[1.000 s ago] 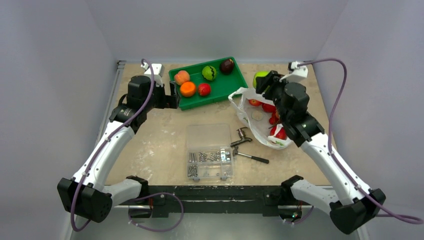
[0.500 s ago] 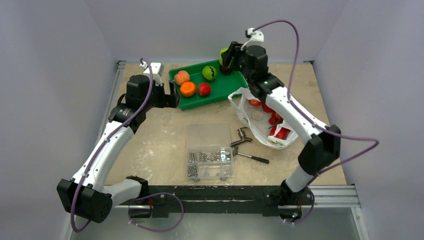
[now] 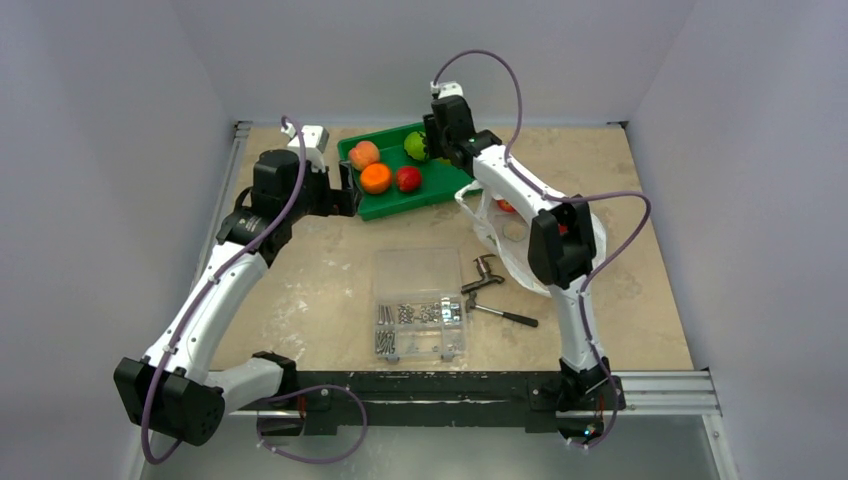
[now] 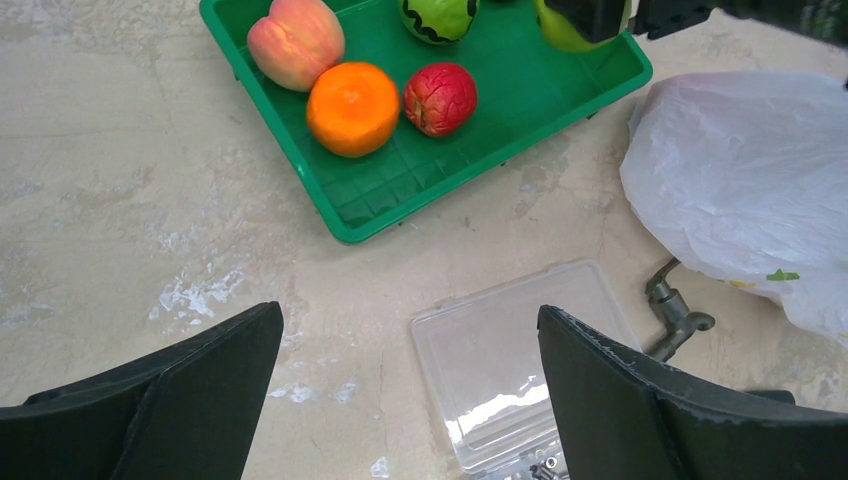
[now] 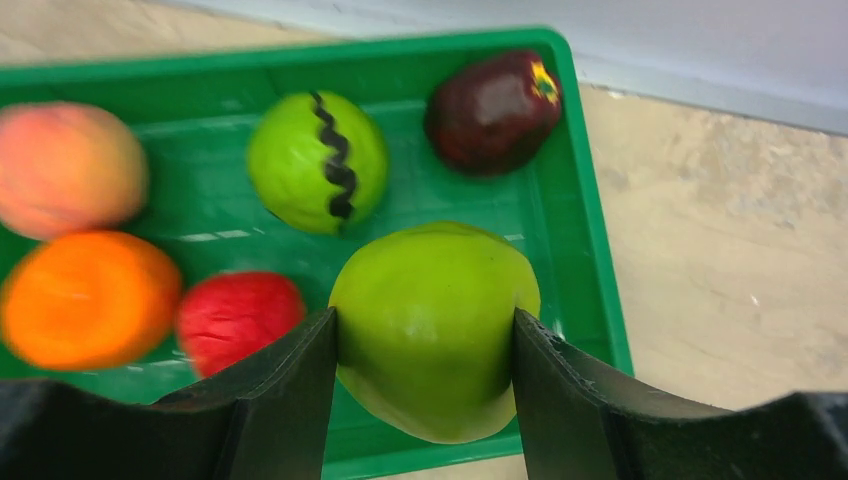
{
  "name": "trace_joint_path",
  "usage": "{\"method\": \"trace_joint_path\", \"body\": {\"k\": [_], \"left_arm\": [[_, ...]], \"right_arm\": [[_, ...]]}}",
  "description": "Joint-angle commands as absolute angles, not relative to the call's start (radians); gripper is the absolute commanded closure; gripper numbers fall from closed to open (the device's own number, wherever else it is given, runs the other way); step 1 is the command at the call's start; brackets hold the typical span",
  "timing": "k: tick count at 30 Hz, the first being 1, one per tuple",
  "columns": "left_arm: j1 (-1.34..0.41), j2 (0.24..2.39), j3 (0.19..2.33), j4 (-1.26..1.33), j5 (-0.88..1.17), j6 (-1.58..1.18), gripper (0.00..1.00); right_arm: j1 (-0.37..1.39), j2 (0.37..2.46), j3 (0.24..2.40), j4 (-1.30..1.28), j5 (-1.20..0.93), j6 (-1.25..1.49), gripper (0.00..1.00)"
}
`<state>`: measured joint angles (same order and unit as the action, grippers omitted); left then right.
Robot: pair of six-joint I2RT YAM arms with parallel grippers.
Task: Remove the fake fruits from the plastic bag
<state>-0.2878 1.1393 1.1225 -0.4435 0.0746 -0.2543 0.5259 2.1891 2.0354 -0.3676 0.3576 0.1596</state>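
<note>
The yellow-green apple (image 5: 435,335) is above a free spot of the green tray. My right gripper should keep going down until the apple touches the tray's bottom (image 3: 448,180), and then let go.
My right gripper (image 5: 425,345) is shut on a yellow-green apple (image 5: 435,330) and holds it above the right part of the green tray (image 5: 575,200). In the top view this gripper (image 3: 432,140) is over the tray's far end. The white plastic bag (image 3: 510,250) lies right of the tray, partly under the right arm, with a red fruit (image 3: 508,205) showing at its mouth. My left gripper (image 4: 410,390) is open and empty, above bare table near the tray's left end (image 3: 347,190).
The tray holds a peach (image 3: 363,154), an orange fruit (image 3: 376,178), a red fruit (image 3: 408,178), a green fruit with a black zigzag (image 5: 318,160) and a dark maroon fruit (image 5: 495,110). A clear screw box (image 3: 420,305) and metal tools (image 3: 485,272) lie mid-table.
My right arm has swung left from over the bag to over the tray, carrying the yellow-green apple. The left arm has not moved.
</note>
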Motion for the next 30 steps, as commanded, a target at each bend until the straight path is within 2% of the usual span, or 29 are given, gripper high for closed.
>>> {"method": "trace_joint_path", "body": {"k": [1, 6, 14, 24, 30], "left_arm": [[-0.279, 1.141, 1.167, -0.429, 0.09, -0.272, 0.0], [-0.279, 1.148, 1.171, -0.432, 0.089, -0.271, 0.0], [-0.279, 1.16, 1.176, -0.437, 0.089, -0.27, 0.0], [-0.279, 1.164, 1.18, -0.441, 0.08, -0.264, 0.0], [-0.278, 1.168, 1.183, -0.445, 0.08, -0.261, 0.0]], "right_arm": [[0.524, 2.239, 2.135, -0.451, 0.464, 0.04, 0.89], [0.524, 2.323, 2.179, -0.484, 0.521, 0.005, 0.83], [0.524, 2.414, 2.19, -0.481, 0.64, -0.08, 0.68], [0.547, 2.396, 2.217, -0.541, 0.647, -0.089, 0.25], [0.567, 2.253, 2.236, -0.586, 0.646, -0.025, 0.15]]}}
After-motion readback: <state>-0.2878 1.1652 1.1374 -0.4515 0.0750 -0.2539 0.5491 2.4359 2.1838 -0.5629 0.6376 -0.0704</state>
